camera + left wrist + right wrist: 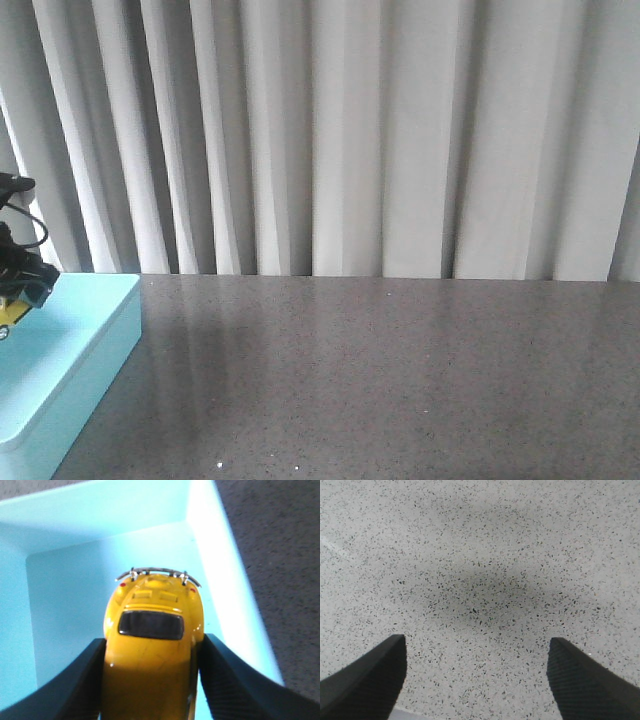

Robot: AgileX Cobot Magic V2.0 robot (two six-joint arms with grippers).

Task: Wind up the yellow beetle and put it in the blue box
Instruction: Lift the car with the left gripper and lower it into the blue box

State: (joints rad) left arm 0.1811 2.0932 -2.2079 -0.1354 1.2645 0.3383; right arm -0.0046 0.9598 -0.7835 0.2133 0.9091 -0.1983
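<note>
My left gripper goes on lowering the yellow beetle (151,652), which hangs clear of the box's sides over the blue box's empty bottom (72,605), until the beetle rests there, before it lets go.
My left gripper (152,645) is shut on the yellow beetle (152,645), its black fingers (235,680) pressing both sides of the car. It holds the car over the inside of the blue box (65,590), near one corner. In the front view the beetle (12,310) and the left gripper (20,290) show at the far left edge, above the blue box (90,350). My right gripper (476,645) is open and empty over bare speckled tabletop; it does not show in the front view.
The grey speckled table (380,380) runs to the right of the box. A grey curtain (350,130) hangs behind the table's far edge.
</note>
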